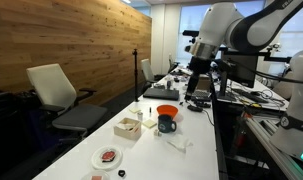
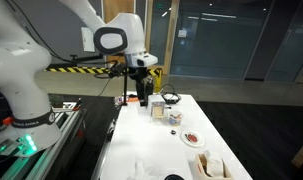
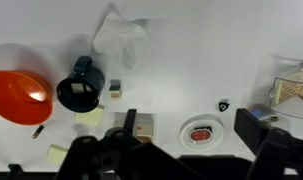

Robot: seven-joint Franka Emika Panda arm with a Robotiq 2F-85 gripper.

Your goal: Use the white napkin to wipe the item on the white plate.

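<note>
The white napkin lies off beside the mug and my empty gripper is facing the white plate point(image 1: 107, 157), so next I swing across and come down on the napkin point(image 1: 176, 143) first.
The white plate point(image 3: 201, 122) lies on the white table with the small reddish item point(image 3: 200, 132) at its middle. In the wrist view it appears between the two dark fingers of my gripper point(image 3: 191, 128), which is open, empty and well above the table. The crumpled white napkin point(image 3: 121, 38) lies apart, beside a dark mug point(image 3: 81, 85). Both exterior views show the plate point(image 1: 109, 156) point(image 2: 194, 137) far from the raised gripper point(image 1: 196, 90) point(image 2: 141, 95). The napkin point(image 1: 176, 142) lies near the table's edge.
An orange-red bowl point(image 3: 19, 97) point(image 1: 167, 110) stands beside the mug point(image 1: 167, 125). A cream open-topped box point(image 1: 127, 127) point(image 3: 291, 90) stands near the plate. Small blocks point(image 3: 143, 127) and a tiny black piece point(image 3: 223, 104) are scattered on the table. An office chair point(image 1: 56, 95) stands alongside.
</note>
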